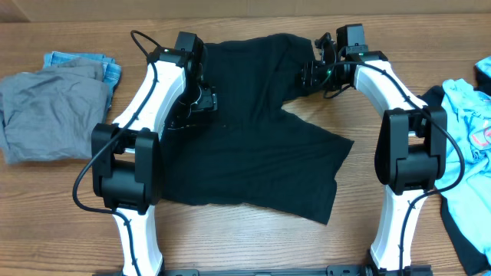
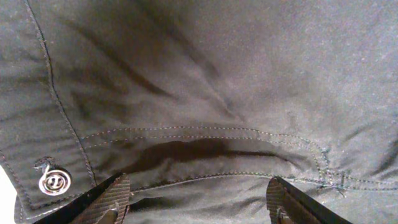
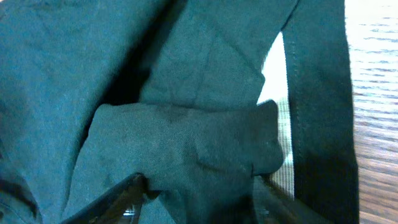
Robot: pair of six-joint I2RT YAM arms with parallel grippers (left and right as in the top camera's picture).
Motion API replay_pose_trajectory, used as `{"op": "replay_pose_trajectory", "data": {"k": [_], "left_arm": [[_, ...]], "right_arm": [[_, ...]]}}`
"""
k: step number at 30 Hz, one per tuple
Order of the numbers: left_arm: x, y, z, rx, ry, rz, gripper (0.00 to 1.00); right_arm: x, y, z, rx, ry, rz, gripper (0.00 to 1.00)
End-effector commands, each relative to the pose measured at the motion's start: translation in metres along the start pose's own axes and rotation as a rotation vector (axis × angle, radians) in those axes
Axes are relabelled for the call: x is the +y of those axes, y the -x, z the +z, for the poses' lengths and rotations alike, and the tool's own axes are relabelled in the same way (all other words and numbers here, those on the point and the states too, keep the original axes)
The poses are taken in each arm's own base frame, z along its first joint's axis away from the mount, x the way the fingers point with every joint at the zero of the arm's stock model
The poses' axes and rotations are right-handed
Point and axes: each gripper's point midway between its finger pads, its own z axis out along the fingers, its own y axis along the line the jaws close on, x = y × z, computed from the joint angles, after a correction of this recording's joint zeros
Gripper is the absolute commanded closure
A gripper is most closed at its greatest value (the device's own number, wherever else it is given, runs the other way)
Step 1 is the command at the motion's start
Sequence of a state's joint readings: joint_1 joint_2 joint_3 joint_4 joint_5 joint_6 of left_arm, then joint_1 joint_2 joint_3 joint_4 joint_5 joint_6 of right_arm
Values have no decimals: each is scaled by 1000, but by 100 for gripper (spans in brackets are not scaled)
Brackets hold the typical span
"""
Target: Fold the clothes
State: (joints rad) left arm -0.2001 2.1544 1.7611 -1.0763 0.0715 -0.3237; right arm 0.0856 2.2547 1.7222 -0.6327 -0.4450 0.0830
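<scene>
The black garment is bunched beside its pale waistband by a raised fold, so next I take the garment's upper corner with my right gripper and pull the cloth tight before folding.
The clothes are a black shorts-like garment spread flat on the wooden table. My left gripper is at its upper left edge. In the left wrist view its jaws are open wide just above the black cloth, next to a metal snap button. My right gripper is at the garment's upper right corner. Its jaws stand apart with a raised fold of black cloth between them. A pale inner lining shows beside that fold.
A grey folded garment lies at the far left, with a blue item behind it. A light blue printed shirt lies at the right edge over dark cloth. Bare wood shows to the right of the leg hem.
</scene>
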Motion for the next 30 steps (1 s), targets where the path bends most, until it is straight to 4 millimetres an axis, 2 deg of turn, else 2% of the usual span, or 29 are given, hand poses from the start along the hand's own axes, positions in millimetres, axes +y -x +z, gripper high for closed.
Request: {"op": "replay_pose_trajectory", "data": {"k": [1, 3, 5, 7, 10, 11, 13, 14, 16, 18, 19, 20, 22, 24, 26, 30], "left_arm": [[-1, 10, -18, -48, -23, -23, 25], [-1, 10, -18, -47, -23, -23, 25], [-1, 10, -18, -47, -23, -22, 25], [-1, 8, -18, -39, -20, -23, 27], [1, 3, -18, -20, -13, -21, 27], [1, 3, -18, -19, -13, -21, 27], [1, 2, -18, -17, -12, -22, 27], [2, 1, -18, -12, -10, -22, 27], [2, -1, -18, -5, -8, -22, 27], [3, 0, -18, -7, -5, -22, 27], [3, 0, -18, -8, -5, -22, 27], [3, 0, -18, -9, -5, -22, 27], [2, 1, -18, -12, -7, -22, 27], [2, 1, -18, -12, -7, -22, 26], [2, 1, -18, -13, -7, -22, 26], [2, 1, -18, -13, -7, -22, 26]], "right_arm": [[1, 4, -2, -7, 12, 3, 95], [-6, 2, -7, 3, -4, 27, 96], [-36, 0, -33, 7, -104, 165, 96], [-63, -24, -62, 88, -155, 340, 94], [-87, -75, -82, 259, -261, 474, 90], [-92, -81, -85, 279, -299, 478, 84], [-95, -86, -88, 296, -326, 479, 61], [-96, -90, -90, 312, -336, 481, 56], [-109, -97, -98, 331, -427, 476, 55], [-122, -87, -109, 296, -500, 464, 51], [-123, -75, -120, 266, -523, 455, 49], [-116, -42, -136, 181, -518, 429, 46], [-106, -6, -149, 76, -491, 385, 41], [-93, 16, -145, 15, -402, 317, 36], [-93, 18, -133, 6, -366, 314, 36], [-94, 1, -100, 99, -293, 330, 36]]}}
